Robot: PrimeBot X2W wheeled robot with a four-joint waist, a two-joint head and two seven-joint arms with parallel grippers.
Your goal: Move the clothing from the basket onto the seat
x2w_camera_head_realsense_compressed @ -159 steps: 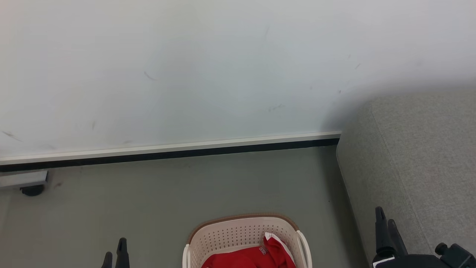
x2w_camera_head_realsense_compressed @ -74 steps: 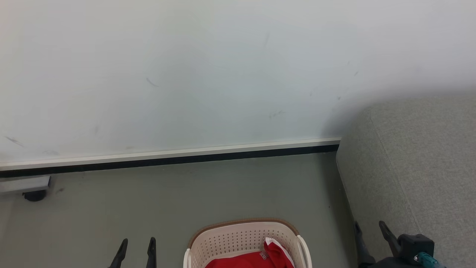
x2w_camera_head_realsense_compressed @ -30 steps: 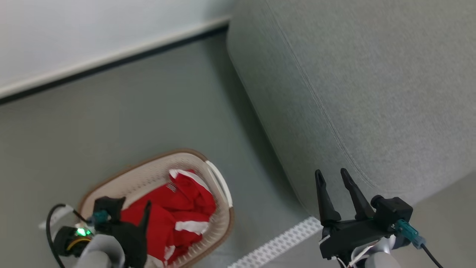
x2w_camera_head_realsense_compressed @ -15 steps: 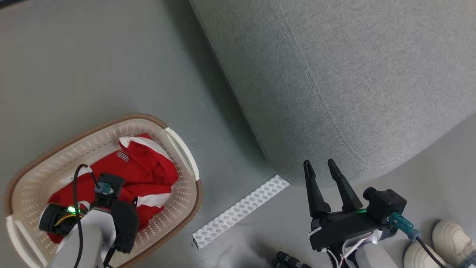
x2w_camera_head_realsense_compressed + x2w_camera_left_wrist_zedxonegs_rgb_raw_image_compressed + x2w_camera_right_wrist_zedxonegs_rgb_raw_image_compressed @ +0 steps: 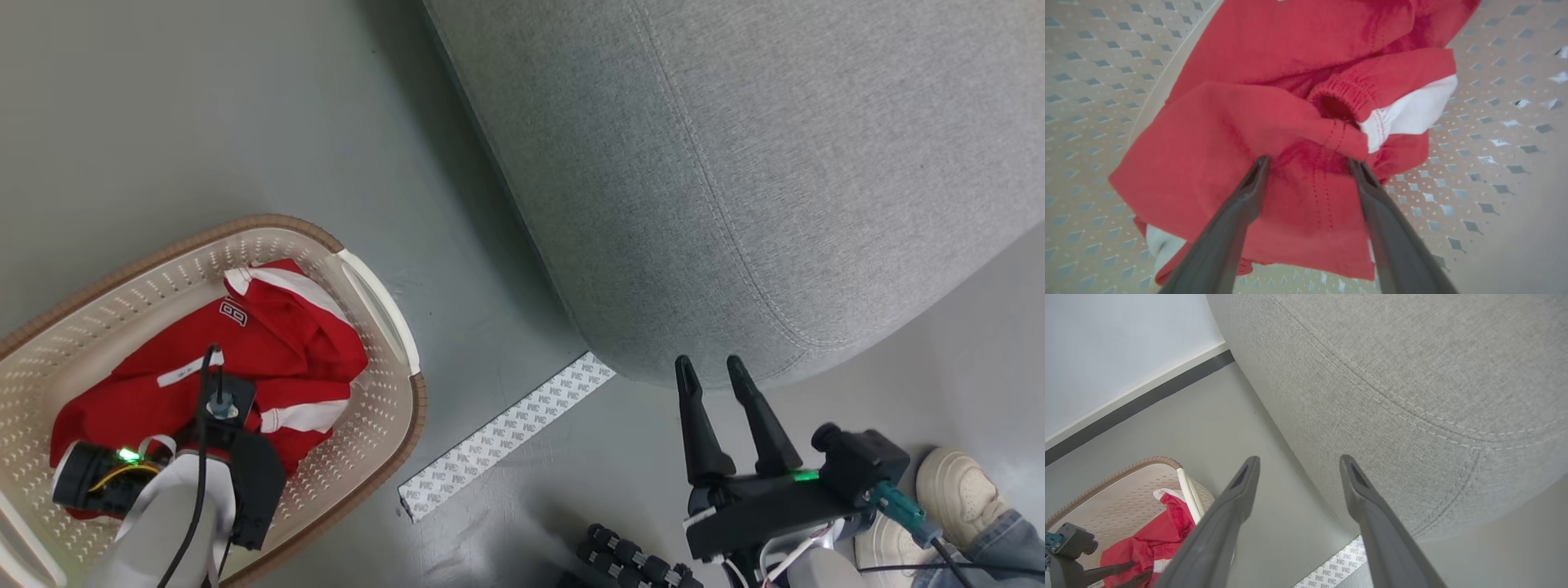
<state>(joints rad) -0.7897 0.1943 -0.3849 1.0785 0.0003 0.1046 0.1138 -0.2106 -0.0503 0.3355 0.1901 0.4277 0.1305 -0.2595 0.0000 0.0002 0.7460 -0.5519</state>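
Observation:
My gripper will lift, and I expect another garment underneath to stay in the basket, because white cloth [image 5: 1165, 247] sticks out from under the red fold [image 5: 1305, 206].
The cream perforated basket [image 5: 371, 286] with a brown rim stands on the floor at the lower left of the head view. Red and white clothing [image 5: 277, 335] lies crumpled inside it. My left gripper [image 5: 1308, 163] points down into the basket and is open, its fingertips against a fold of red fabric [image 5: 1290, 122] with cloth between them. The grey seat [image 5: 735, 163] fills the upper right. My right gripper [image 5: 709, 365] is open and holds nothing, just in front of the seat's rounded corner [image 5: 1453, 465].
A white strip of printed tape [image 5: 506, 433] lies on the grey floor between basket and seat. A person's pale shoe [image 5: 955, 490] stands at the lower right, beside my right arm. A black ridged part [image 5: 629, 559] shows at the bottom edge. The wall [image 5: 1106, 355] lies beyond the basket.
The head camera has swung down from the wall to the floor. My left arm has come over the basket and down onto the red clothing. The right gripper stays open by the seat corner.

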